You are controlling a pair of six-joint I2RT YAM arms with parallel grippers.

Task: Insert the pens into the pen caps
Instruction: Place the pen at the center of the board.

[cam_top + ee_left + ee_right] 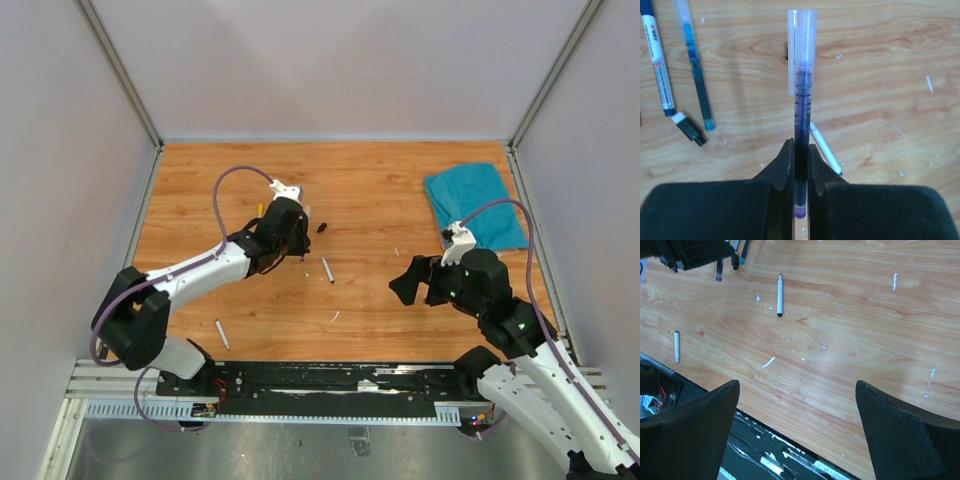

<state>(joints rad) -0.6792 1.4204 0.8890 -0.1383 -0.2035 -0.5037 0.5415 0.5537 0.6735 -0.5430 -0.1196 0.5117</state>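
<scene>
The clear pen cap (805,42) is over the dark purple pen's tip, so my left gripper should go on moving toward the open wood (724,70) beside the teal pen and let go there.
My left gripper (801,150) is shut on a dark purple pen (801,115) that points away from the wrist. A clear pen cap (802,45) sits over its far tip. In the left wrist view a white pen (658,65), a teal pen (696,75) and a stubby black cap (690,129) lie on the wood at the left. Another white pen (825,147) lies just beyond the fingers. In the top view the left gripper (293,238) hovers near a black cap (322,227). My right gripper (797,390) is open and holds nothing.
A white pen (327,269) lies mid-table and another (221,333) near the front left edge. A teal cloth (475,205) lies at the back right. Small pale scraps (769,361) dot the wood. The black base rail (770,455) runs along the front edge of the table.
</scene>
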